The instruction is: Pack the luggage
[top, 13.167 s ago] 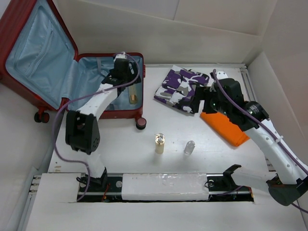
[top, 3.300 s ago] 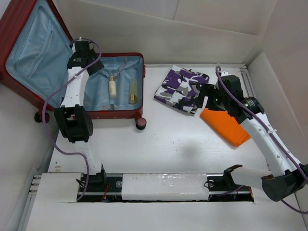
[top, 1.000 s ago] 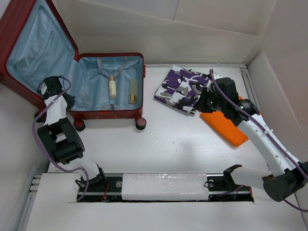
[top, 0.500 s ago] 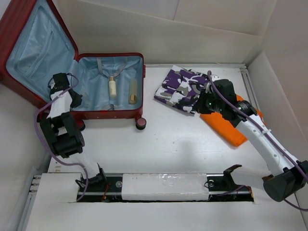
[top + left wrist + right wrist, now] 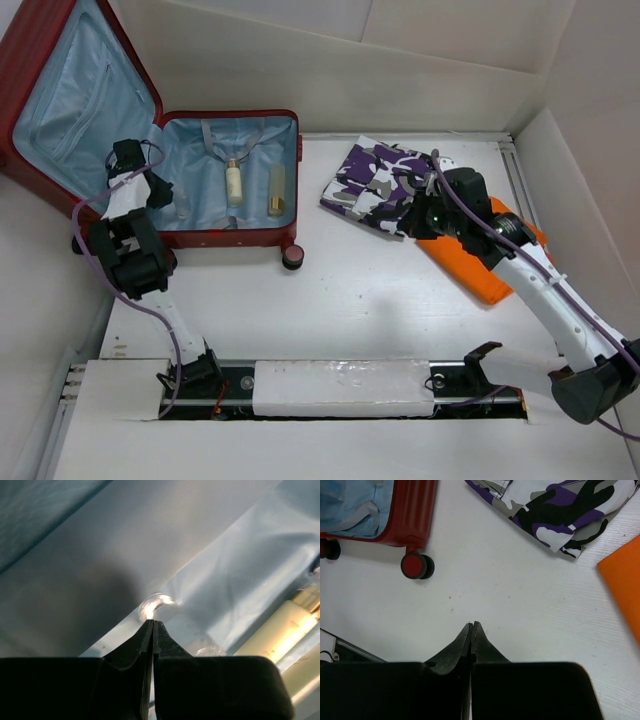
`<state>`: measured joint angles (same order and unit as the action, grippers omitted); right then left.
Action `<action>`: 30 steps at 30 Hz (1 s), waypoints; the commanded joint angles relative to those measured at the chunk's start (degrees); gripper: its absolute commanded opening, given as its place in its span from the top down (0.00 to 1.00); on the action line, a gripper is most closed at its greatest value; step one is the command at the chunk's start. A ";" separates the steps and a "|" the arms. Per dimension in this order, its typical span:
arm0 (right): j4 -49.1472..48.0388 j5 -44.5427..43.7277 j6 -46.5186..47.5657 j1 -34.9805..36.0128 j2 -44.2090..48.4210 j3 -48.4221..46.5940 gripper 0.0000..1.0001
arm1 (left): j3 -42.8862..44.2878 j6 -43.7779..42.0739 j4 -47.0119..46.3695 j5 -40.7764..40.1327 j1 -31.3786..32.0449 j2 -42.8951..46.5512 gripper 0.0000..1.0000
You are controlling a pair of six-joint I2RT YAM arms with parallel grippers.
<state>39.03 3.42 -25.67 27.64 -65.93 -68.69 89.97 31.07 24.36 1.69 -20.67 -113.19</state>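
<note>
My left gripper should open its fingers, as they are shut at the clear glossy thing's edge (image 5: 156, 603). It should then lift clear of the thing and come down over it with the fingers around its body (image 5: 181, 206).
The luggage (image 5: 230, 238) lies open at the back left, its lid leaning up and its light blue lining (image 5: 225, 555) showing. In its base lie a cream bottle (image 5: 233, 183) and an amber bottle (image 5: 276, 190). My left gripper (image 5: 165, 196) is shut and empty, low over the lining at the base's left side. Just past its tips (image 5: 152, 622) lies a clear glossy thing (image 5: 155, 604), with the cream bottle (image 5: 280, 632) to the right. My right gripper (image 5: 410, 226) is shut and empty above bare table (image 5: 471, 625), beside the camouflage cloth (image 5: 378, 185).
An orange folded item (image 5: 480, 262) lies right of the camouflage cloth (image 5: 560, 505), partly under the right arm. The luggage's red shell (image 5: 415, 510) and a wheel (image 5: 415, 566) show at the right wrist view's upper left. White walls close in the table at the back and right.
My left gripper has swung from over the back right of the luggage's base across to its left side. The right gripper has drifted a little left along the camouflage cloth's near edge.
</note>
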 commanded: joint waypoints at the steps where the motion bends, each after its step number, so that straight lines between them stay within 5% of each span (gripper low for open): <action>1: -0.97 -1.40 -1.66 1.37 2.12 -1.45 1.00 | 5.98 0.04 -1.86 1.73 1.15 -0.63 1.00; 9: -0.45 -3.50 -3.42 6.54 2.65 -1.45 1.00 | 17.95 4.07 -2.47 6.38 3.88 -5.47 1.00; 13: 0.26 -5.44 -3.95 7.69 3.26 -1.45 1.00 | 16.91 4.09 0.16 5.17 4.41 -3.63 0.99; 17: 0.26 -4.92 -4.48 8.22 3.79 -0.31 1.00 | 8.74 0.31 -2.46 -1.34 4.41 7.34 0.99; 23: -1.58 -4.30 -4.48 10.41 3.18 -0.30 0.99 | -3.83 0.31 -4.58 -2.66 4.93 20.27 0.64; 28: -2.20 -4.83 -3.95 10.95 3.18 -0.31 0.53 | -11.30 -1.01 -4.67 -5.74 4.93 25.11 0.44; 30: -2.73 -4.30 -3.42 10.95 2.66 -0.31 0.48 | -13.94 -1.63 -4.67 -6.35 4.93 25.73 0.44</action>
<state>39.31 -0.47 -29.63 37.98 -63.37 -68.51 79.83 31.11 19.66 -2.24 -16.01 -87.31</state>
